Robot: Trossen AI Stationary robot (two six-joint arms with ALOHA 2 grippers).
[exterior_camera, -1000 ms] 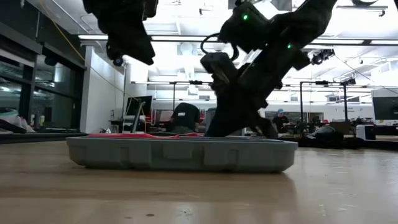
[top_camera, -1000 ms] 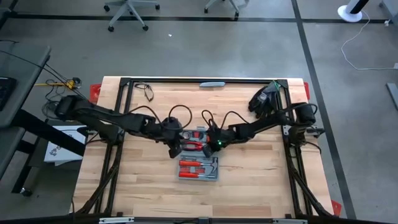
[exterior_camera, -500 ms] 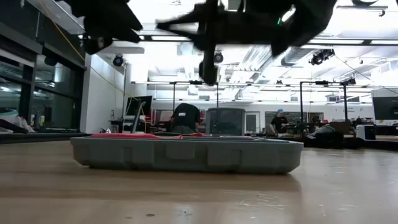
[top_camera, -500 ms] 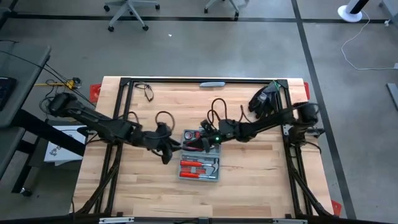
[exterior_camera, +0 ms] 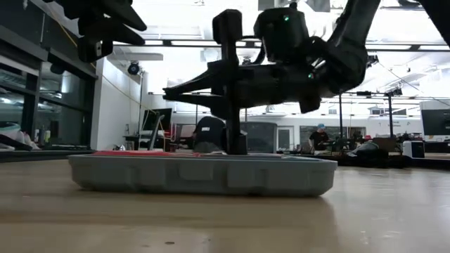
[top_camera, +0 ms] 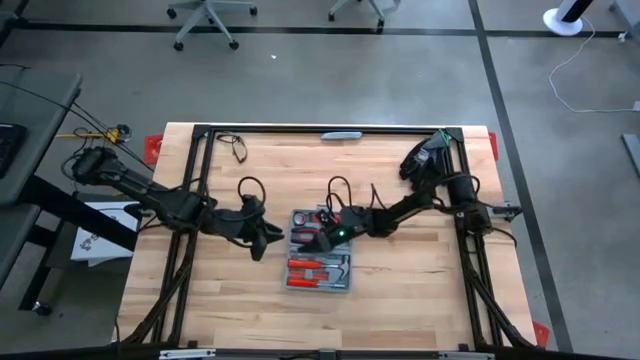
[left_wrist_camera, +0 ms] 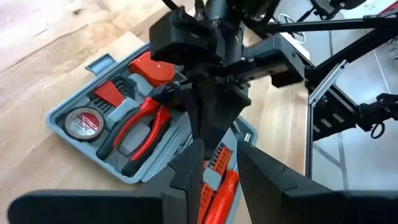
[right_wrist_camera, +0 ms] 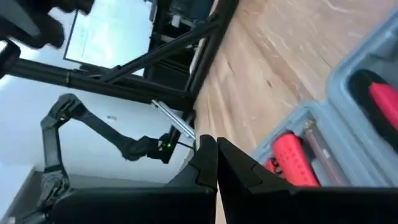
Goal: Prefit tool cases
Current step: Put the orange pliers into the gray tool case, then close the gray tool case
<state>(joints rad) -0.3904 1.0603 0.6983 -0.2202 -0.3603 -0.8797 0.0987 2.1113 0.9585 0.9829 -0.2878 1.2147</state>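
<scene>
I should first lift my right gripper out of the way, because it lies low across the tool case's far half (top_camera: 308, 226). My left gripper will then push the case from its far edge (top_camera: 313, 210).
The grey-blue tool case (top_camera: 318, 258) lies open and flat on the wooden table's middle, its halves side by side, with red-handled tools in the moulded slots (left_wrist_camera: 112, 124). It also shows in the low view (exterior_camera: 204, 174). My left gripper (top_camera: 266, 240) is open and empty, raised just left of the case, pointing at it (left_wrist_camera: 217, 168). My right gripper (top_camera: 320, 240) is shut and hangs low over the far half of the case (left_wrist_camera: 208, 112), fingers pointing toward the table's left (right_wrist_camera: 214, 155). My right gripper stands close over the inside of the case's far half, near the hinge line (left_wrist_camera: 186, 140). Its own body hides the spot below it, so I cannot tell whether it touches the case.
A dark bundle (top_camera: 425, 158) lies at the far right corner, a looped cable (top_camera: 238, 148) at the far left, and a grey bar (top_camera: 340, 134) on the far edge. Bare wood lies toward the near edge and on both sides of the case.
My left gripper has drawn back from over the case toward the table's left edge. My right gripper has lifted, turned from steeply down to about level, and gone leftward over the case's far half.
</scene>
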